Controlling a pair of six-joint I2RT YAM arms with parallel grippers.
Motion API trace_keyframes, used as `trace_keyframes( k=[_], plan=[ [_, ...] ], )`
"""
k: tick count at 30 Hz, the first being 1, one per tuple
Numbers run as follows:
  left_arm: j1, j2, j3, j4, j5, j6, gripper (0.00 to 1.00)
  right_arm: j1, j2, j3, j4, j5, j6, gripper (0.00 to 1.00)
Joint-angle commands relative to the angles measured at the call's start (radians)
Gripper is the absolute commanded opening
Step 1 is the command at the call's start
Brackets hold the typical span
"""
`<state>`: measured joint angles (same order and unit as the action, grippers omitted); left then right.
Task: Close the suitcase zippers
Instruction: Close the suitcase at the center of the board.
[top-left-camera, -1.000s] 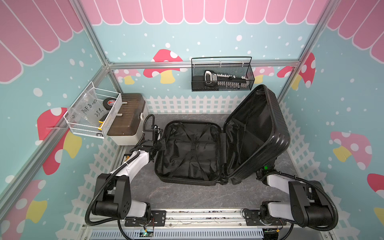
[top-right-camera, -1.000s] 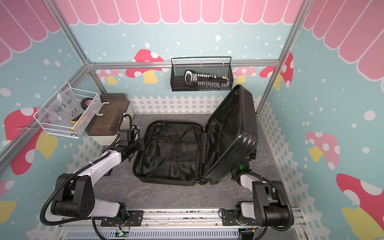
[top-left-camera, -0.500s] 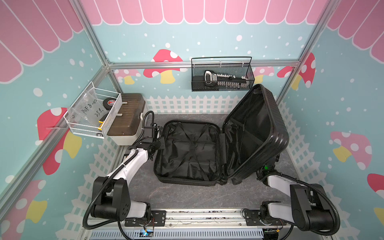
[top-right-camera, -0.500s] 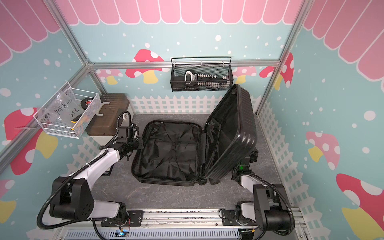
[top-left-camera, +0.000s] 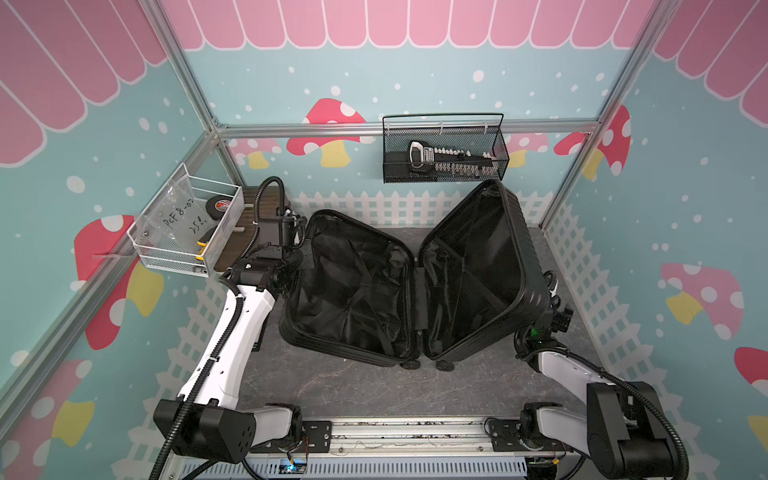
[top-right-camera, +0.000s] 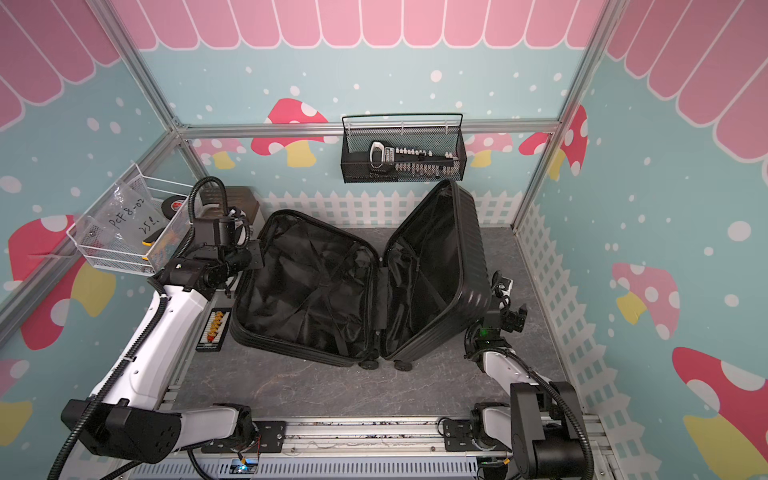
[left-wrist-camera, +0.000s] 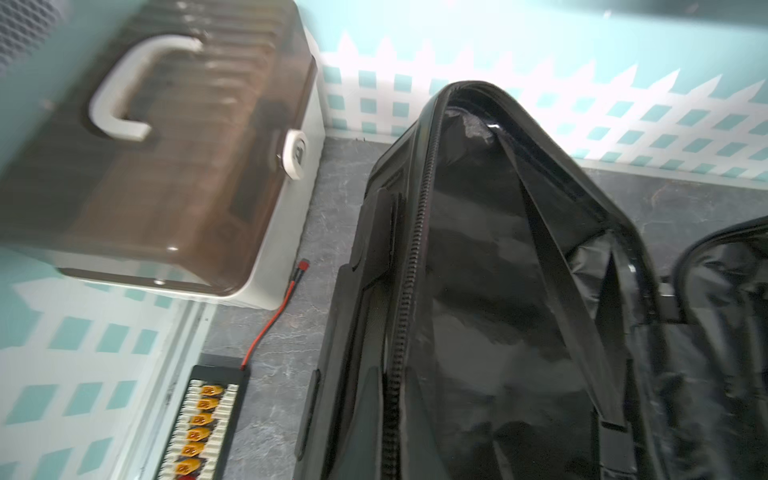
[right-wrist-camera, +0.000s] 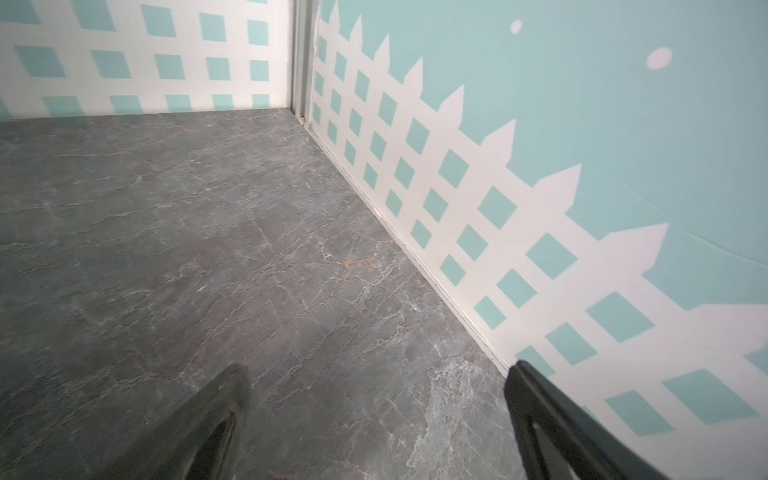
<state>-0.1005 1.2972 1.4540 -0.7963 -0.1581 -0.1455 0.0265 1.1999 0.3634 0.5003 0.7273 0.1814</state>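
A hinge piece (top-left-camera: 421, 298) connects the suitcase halves. The half in my left gripper (top-left-camera: 352, 286) will swing across onto the other half when I lift it.
The black suitcase (top-left-camera: 349, 291) (top-right-camera: 307, 291) stands open in a V, both lined halves tipped up off the grey floor. Its ribbed right shell (top-left-camera: 528, 266) leans steeply. The zippers' toothed track (left-wrist-camera: 415, 249) runs along the left half's rim; I cannot make out any pulls. My left gripper (top-left-camera: 305, 251) (top-right-camera: 255, 255) (left-wrist-camera: 390, 370) is shut on that rim, one finger on each side of the track. My right gripper (top-left-camera: 555, 291) (top-right-camera: 500, 286) (right-wrist-camera: 376, 368) is open and empty beside the right shell's outer side. In the right wrist view it faces bare floor and the fence wall.
A beige box with a brown lid (top-left-camera: 249, 232) (left-wrist-camera: 166, 166) stands just left of the suitcase. A black connector board (top-right-camera: 214, 328) (left-wrist-camera: 199, 428) with a red wire (left-wrist-camera: 274, 320) lies beside it. A white wire basket (top-left-camera: 187, 232) and a black mesh basket (top-left-camera: 444, 153) hang on the walls.
My left gripper shut on the left half's rim and raised that edge off the floor, so the half now tilts up. The right arm has barely moved, but the raised right half has shifted left with the rest of the suitcase.
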Motion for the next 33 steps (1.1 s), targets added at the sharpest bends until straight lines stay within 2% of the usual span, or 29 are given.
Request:
trace_keyframes(
  k=[1, 6, 10, 20, 24, 27, 33],
  plan=[
    [0.004, -0.036, 0.157, 0.049, -0.03, -0.002, 0.0, 0.007, -0.015, 0.042, -0.09, 0.117, 0.038, 0.99],
    [0.004, -0.012, 0.293, -0.024, -0.011, 0.024, 0.0, 0.007, -0.017, 0.111, -0.217, 0.209, 0.064, 0.99],
    [0.004, 0.002, 0.388, -0.07, 0.008, 0.035, 0.0, 0.006, -0.033, 0.17, -0.319, 0.235, 0.046, 0.99],
    [0.002, 0.011, 0.506, -0.125, 0.044, 0.032, 0.0, 0.005, -0.126, 0.301, -0.474, 0.249, -0.007, 0.99],
    [0.003, 0.012, 0.522, -0.127, 0.046, 0.028, 0.0, 0.004, -0.16, 0.364, -0.535, 0.148, -0.028, 0.99],
    [0.002, 0.013, 0.532, -0.127, 0.052, 0.026, 0.0, 0.004, -0.19, 0.388, -0.559, 0.024, -0.04, 0.99],
    [0.001, 0.011, 0.531, -0.129, 0.063, 0.025, 0.0, 0.003, -0.206, 0.391, -0.605, -0.394, -0.048, 0.99]
  ],
)
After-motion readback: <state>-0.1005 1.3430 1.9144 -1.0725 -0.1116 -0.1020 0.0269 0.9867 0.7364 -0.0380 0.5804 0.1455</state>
